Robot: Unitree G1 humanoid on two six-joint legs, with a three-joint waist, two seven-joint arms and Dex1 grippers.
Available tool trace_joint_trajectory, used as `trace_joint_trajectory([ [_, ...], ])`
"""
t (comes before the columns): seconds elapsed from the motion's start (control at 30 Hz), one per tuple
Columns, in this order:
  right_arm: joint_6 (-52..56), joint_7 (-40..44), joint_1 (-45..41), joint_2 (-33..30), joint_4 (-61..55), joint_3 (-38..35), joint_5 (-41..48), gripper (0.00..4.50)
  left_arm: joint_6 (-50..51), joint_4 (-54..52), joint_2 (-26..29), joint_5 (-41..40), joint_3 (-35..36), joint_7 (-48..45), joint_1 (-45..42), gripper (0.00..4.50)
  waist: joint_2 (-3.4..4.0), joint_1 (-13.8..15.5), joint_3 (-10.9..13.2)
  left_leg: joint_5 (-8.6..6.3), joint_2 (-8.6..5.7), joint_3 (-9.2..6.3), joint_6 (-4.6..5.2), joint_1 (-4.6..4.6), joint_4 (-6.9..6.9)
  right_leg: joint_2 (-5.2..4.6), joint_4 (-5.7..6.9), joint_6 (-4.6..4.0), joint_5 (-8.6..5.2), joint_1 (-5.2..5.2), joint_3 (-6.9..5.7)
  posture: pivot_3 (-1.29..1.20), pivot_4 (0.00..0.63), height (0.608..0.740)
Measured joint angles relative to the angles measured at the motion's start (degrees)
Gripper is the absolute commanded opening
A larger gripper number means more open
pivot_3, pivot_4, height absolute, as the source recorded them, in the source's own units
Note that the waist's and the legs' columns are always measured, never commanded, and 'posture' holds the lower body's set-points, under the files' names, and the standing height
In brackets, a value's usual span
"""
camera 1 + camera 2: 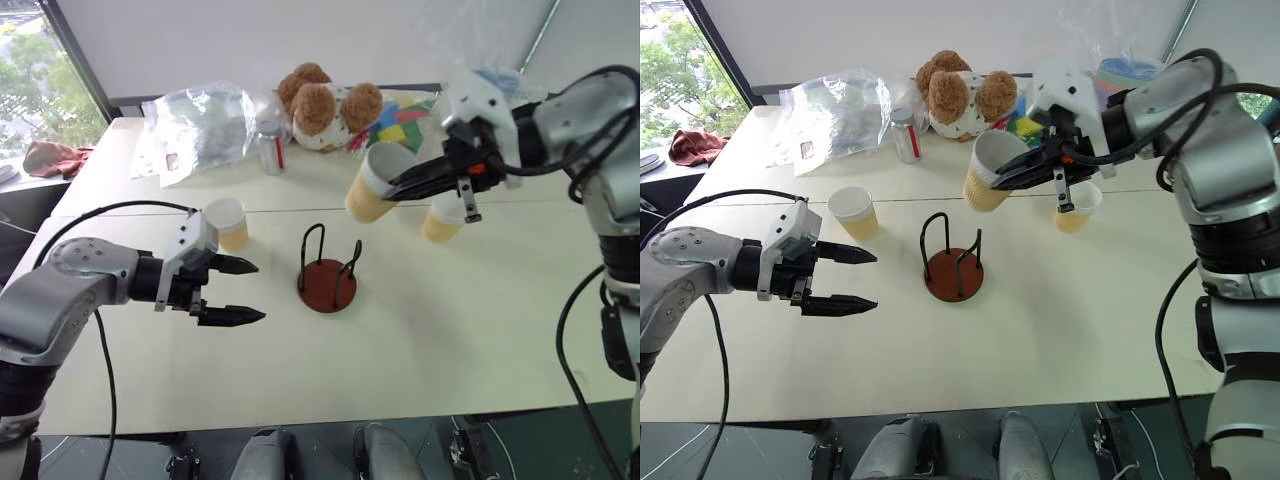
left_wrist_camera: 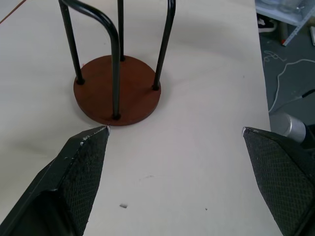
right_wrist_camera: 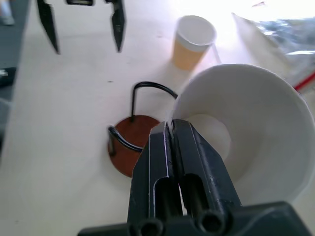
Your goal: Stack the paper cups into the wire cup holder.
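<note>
My right gripper is holding the cup with the held cup's bottom (image 1: 367,208) pointing down toward the empty holder, and should carry on over and release it inside the holder's loops (image 1: 329,265).
The wire cup holder (image 1: 327,275), black loops on a reddish-brown disc, stands empty at mid-table. My right gripper (image 1: 397,184) is shut on the rim of a paper cup (image 1: 372,188), held tilted in the air above and behind the holder. In the right wrist view one finger sits inside that cup (image 3: 256,142) and one outside, with the holder (image 3: 133,142) below. A second paper cup (image 1: 441,222) stands upright under the right hand. A third paper cup (image 1: 228,222) stands upright left of the holder. My left gripper (image 1: 247,290) hovers open beside the holder, pointing at it, holding nothing.
At the table's back lie a clear plastic bag (image 1: 200,125), a small can (image 1: 271,150), brown stuffed bears (image 1: 325,105) and coloured packaging (image 1: 400,118). A red cloth (image 1: 55,158) lies off the table at the left. A seam crosses the tabletop (image 1: 480,330).
</note>
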Motion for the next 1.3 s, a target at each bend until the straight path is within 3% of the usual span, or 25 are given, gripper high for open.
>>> trace_joint_trajectory([
  [0.37,0.5,3.9,-2.3,6.2,0.7,2.1,0.7,0.04,-1.0,-0.1,0.4,1.1,0.1,1.2,1.5,4.50,0.00,-0.4,0.0,0.00,-0.02,0.04,0.01,0.01,0.03,-0.04,0.04,0.01,0.01,-0.03,0.00,0.00,0.150,0.740],
  [0.77,-8.1,5.8,-2.3,10.3,6.7,6.6,-5.1,0.04,-1.0,-0.5,-0.7,1.0,0.1,3.0,1.6,4.50,0.00,-0.4,0.0,0.10,-0.02,0.04,-0.18,0.01,0.03,-0.03,0.06,0.01,0.00,-0.04,0.00,0.00,0.150,0.740],
  [0.87,-9.3,6.2,-2.3,11.1,8.5,6.9,-6.3,0.91,-1.0,-0.6,-0.8,1.0,0.1,3.6,1.6,4.50,0.00,-0.4,0.0,0.11,-0.02,0.04,-0.19,0.02,0.03,-0.03,0.07,0.01,0.01,-0.04,-0.01,0.00,0.150,0.740],
  [1.03,-9.1,6.6,-2.3,11.5,9.5,7.0,-6.8,3.48,-1.0,-0.6,-1.2,1.0,0.2,4.3,2.3,4.50,0.00,-0.4,0.0,0.12,-0.02,0.04,-0.20,0.01,0.03,-0.03,0.07,0.01,0.01,-0.04,0.00,0.00,0.150,0.740],
  [1.2,-8.6,6.0,-2.3,10.8,9.5,6.2,-6.9,3.48,-1.0,-0.8,-1.7,1.0,0.2,5.0,2.4,4.50,0.00,-0.4,0.0,0.12,-0.02,0.03,-0.20,0.01,0.03,-0.04,0.07,0.01,0.01,-0.04,0.00,0.00,0.150,0.740],
  [1.3,-7.2,4.3,-2.3,6.1,10.3,3.1,-7.0,3.48,-0.7,-1.5,-2.2,-0.2,0.4,5.2,2.3,4.50,-0.01,0.1,0.0,0.12,-0.05,0.03,-0.21,0.00,0.03,-0.08,0.05,0.01,0.01,-0.03,0.00,0.00,0.150,0.740],
])
